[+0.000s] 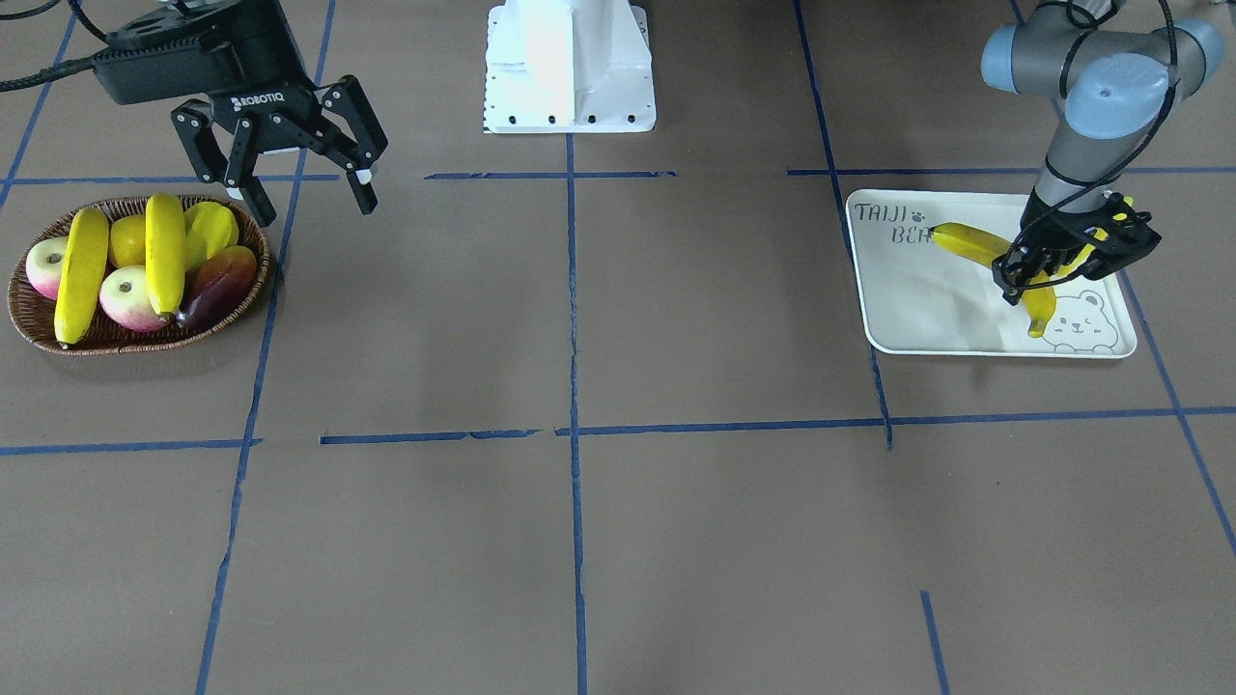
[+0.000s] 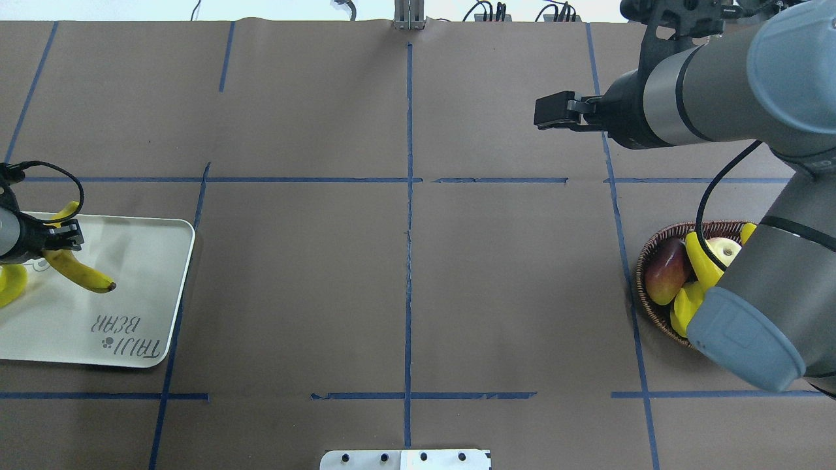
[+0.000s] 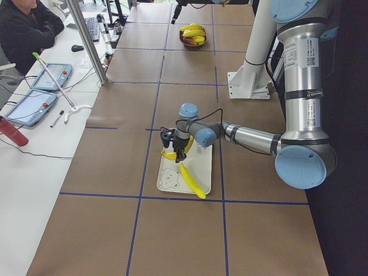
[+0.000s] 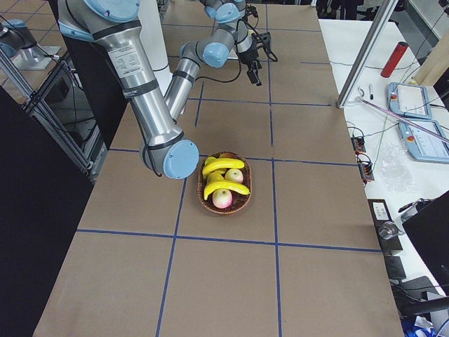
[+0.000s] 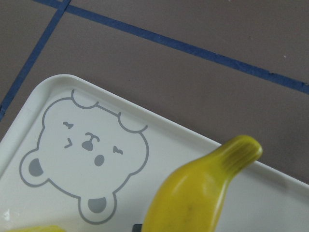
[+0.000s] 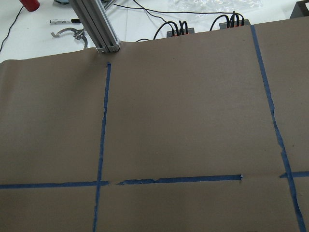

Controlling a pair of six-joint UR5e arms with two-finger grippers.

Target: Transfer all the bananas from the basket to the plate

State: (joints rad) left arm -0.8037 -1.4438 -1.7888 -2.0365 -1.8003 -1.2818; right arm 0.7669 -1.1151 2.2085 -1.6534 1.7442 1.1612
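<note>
I should keep lowering the banana with my left gripper toward the bear print (image 1: pixel 1081 323) until it rests, then let go, because both tips of the curved banana (image 1: pixel 1037 323) hang inside the plate's rim.
The wicker basket (image 1: pixel 145 347) holds two yellow bananas (image 1: pixel 82 275) (image 1: pixel 164 251); it also shows in the overhead view (image 2: pixel 653 241) and the right-side view (image 4: pixel 203 200). My right gripper (image 1: pixel 314 203) is open and empty, in the air toward the table's middle from the basket. My left gripper (image 1: pixel 1048 261) is shut on a curved banana (image 1: pixel 966 241) and holds it just over the TAIJI BEAR plate (image 1: pixel 917 309). A second banana (image 3: pixel 192 184) lies on the plate next to it. The left wrist view shows the held banana's tip (image 5: pixel 231 159) to the right of the bear print (image 5: pixel 84 159).
The basket also holds two apples (image 1: pixel 126 299), a lemon (image 1: pixel 127 239), a starfruit (image 1: pixel 212 232) and a dark mango (image 1: pixel 217 285). The white robot base (image 1: pixel 570 68) stands at the middle of the table's back edge. A seated operator (image 3: pixel 26 29) and tablets are beside the table.
</note>
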